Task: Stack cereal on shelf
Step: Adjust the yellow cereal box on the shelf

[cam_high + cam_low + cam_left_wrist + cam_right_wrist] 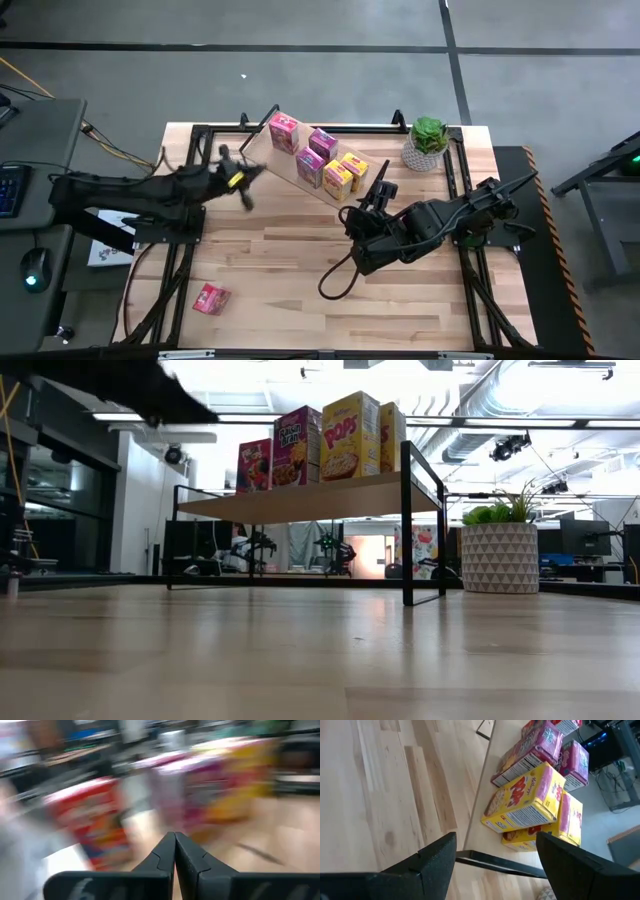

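The rear yellow box [355, 169] is crooked behind the front one, so next my right gripper retreats, closes and circles to the shelf's back edge [373, 160] to nudge it straight.
Several small cereal boxes stand on the light-wood shelf [275, 160] [300, 500]: a red one [284, 131], two magenta ones [322, 143] and two yellow ones [338, 180] [525, 805]. One more red box [210, 298] lies on the table near its front left. My left gripper [246, 198] [175, 847] is shut and empty, in the air near the shelf's left end, facing the boxes. My right gripper [372, 195] [495, 852] is open and empty, just off the shelf's right end, pointing at the yellow boxes.
A small green plant in a white pot [427, 142] [500, 550] stands at the table's back right. Black frame rails [300, 128] run around the tabletop. A black cable [335, 280] loops out in the air beside the right arm's wrist. Bare wood lies at the front middle.
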Robot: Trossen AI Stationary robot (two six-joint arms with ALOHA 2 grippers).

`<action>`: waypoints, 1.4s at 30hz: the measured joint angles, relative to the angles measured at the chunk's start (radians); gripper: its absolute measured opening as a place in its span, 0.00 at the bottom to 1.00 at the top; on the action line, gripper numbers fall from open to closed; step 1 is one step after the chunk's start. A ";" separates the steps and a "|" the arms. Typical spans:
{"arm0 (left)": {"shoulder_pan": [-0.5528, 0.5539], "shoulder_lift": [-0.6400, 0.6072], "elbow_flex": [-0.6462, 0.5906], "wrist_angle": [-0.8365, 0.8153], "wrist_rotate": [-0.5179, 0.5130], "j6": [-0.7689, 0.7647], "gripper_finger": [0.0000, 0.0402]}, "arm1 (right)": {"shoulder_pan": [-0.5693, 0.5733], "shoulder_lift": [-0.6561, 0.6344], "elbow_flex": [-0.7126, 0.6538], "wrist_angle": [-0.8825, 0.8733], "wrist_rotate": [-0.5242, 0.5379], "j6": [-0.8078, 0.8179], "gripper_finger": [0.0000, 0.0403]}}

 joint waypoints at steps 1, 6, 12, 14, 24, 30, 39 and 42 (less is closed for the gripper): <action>-0.023 -0.025 0.000 -0.021 0.066 0.013 0.00 | 0.000 0.000 0.000 0.000 0.000 -0.006 0.66; -0.107 -0.079 0.000 -0.053 0.203 0.031 0.00 | 0.000 0.000 0.000 0.000 -0.017 -0.013 0.66; -0.145 -0.109 0.000 -0.065 0.176 0.048 0.00 | 0.005 -0.018 -0.008 0.003 -0.052 -0.014 0.66; -0.151 -0.119 0.000 -0.067 0.175 0.049 0.00 | 0.012 -0.050 -0.049 0.002 -0.043 -0.006 0.66; -0.171 -0.177 0.000 -0.105 0.201 0.059 0.00 | 0.068 -0.512 -0.716 0.074 0.025 0.456 0.66; -0.171 -0.174 0.000 -0.096 0.309 0.057 0.00 | 0.159 -0.800 -1.173 0.626 0.124 0.417 0.66; -0.171 -0.165 0.000 -0.062 0.326 0.046 0.00 | 0.139 -0.866 -1.665 1.962 0.064 -0.387 0.66; -0.171 -0.165 0.000 -0.063 0.326 0.046 0.00 | 0.107 -0.846 -1.719 2.207 0.019 -0.541 0.66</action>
